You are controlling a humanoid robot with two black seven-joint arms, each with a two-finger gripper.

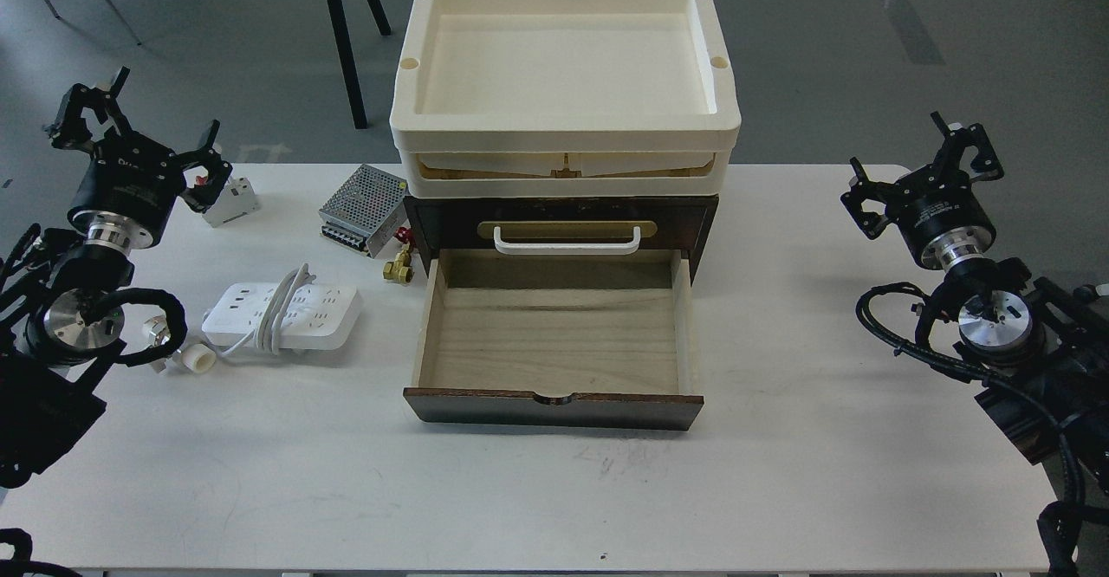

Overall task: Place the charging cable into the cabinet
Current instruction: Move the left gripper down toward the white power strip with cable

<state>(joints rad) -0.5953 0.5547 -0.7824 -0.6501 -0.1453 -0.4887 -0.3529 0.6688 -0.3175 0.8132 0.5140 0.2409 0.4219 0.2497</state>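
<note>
The cord's loops (281, 307) wrap closely round the middle of the power strip. The cord should stay bundled and come along when I lift the power strip (324, 317).
A flat white power strip with its cord looped round the middle lies on the white table left of the cabinet. The cabinet (561, 222) is a dark brown chest; its lower drawer (554, 334) is pulled out, showing an empty pale wood inside. The upper drawer has a white handle (567, 240). My left gripper (137, 131) is open and empty at the table's far left, above and left of the strip. My right gripper (927, 165) is open and empty at the far right.
Two stacked cream trays (563, 83) sit on top of the cabinet. A silver mesh power supply box (362, 198), a small brass fitting (398, 269), a white circuit breaker (232, 203) and a white pipe fitting (196, 359) lie on the left half of the table (780, 473).
</note>
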